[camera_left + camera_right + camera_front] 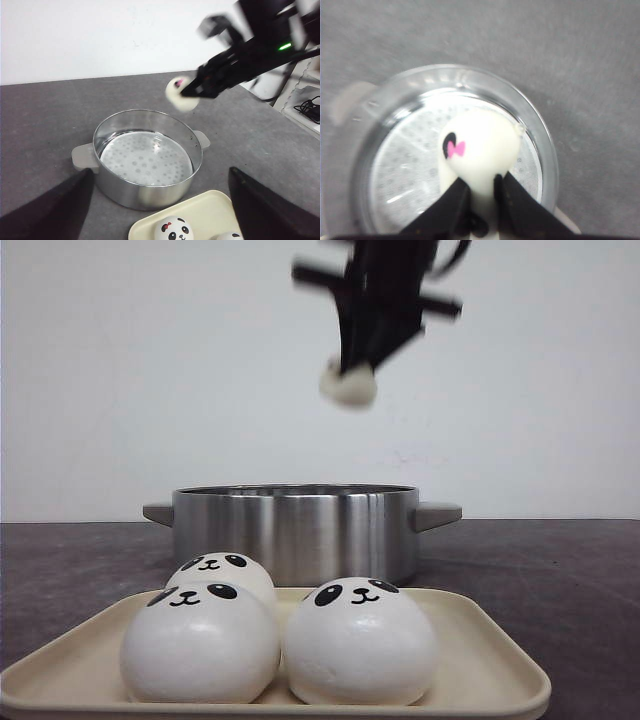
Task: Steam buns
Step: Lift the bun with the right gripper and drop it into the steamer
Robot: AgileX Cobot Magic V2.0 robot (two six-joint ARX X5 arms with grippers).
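Observation:
The white panda bun [348,386] is above the empty perforated liner [145,154], so my right gripper should carry on lowering it until it is inside the pot's rim, then let go.
My right gripper [352,372] is shut on a white panda bun [348,383] and holds it high above the steel steamer pot [295,530]. The right wrist view shows the squeezed bun [480,147] with a pink bow, over the pot's perforated liner [410,175]. The left wrist view shows the same bun [181,93] above the pot [145,160]. Three buns sit on the cream tray [480,660]: front left [200,640], front right [360,640], back [222,570]. My left gripper [160,220] is open and empty, hovering by the tray.
The pot has two grey side handles [438,513]. The dark grey tabletop [560,580] surrounds pot and tray. A white wall stands behind. Cables and a shelf [305,100] show at the table's far side in the left wrist view.

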